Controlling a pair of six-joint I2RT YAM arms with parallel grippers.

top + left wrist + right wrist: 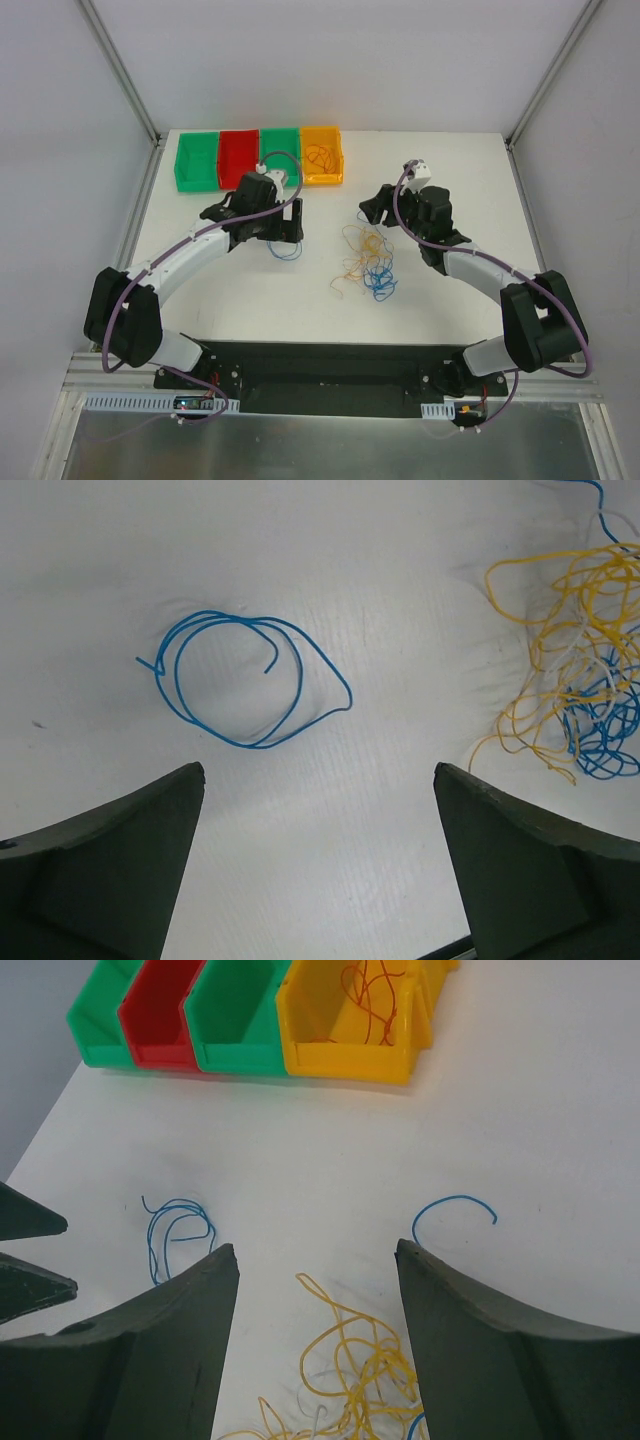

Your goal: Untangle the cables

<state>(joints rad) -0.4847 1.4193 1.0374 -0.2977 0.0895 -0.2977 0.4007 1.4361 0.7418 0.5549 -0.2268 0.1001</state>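
Note:
I expect the blue cable to come away still looped when I lift it, because the parts of the blue cable (pixel 286 257) keep smooth, rounded bends (pixel 298 670) beside a clear gap from the tangle.
A tangle of yellow, orange, blue and white cables (pixel 365 262) lies mid-table, also at the right edge of the left wrist view (pixel 580 680) and under my right gripper (pixel 370 1360). One blue cable (pixel 243 745) lies apart from it, coiled in a loop on the table (pixel 287 250) just ahead of my left gripper (pixel 318 775), which is open and empty (pixel 285 232). My right gripper (pixel 316 1248) hangs open over the tangle's far edge (pixel 372 208) with nothing between its fingers. A short blue piece (pixel 455 1200) lies beyond its right finger.
Four bins stand in a row at the back: green (pixel 197 162), red (pixel 238 155), green (pixel 278 145) and a yellow-orange bin (pixel 322 155) holding orange cables (pixel 370 1000). The left gripper's fingers (pixel 30 1225) show at the left edge of the right wrist view.

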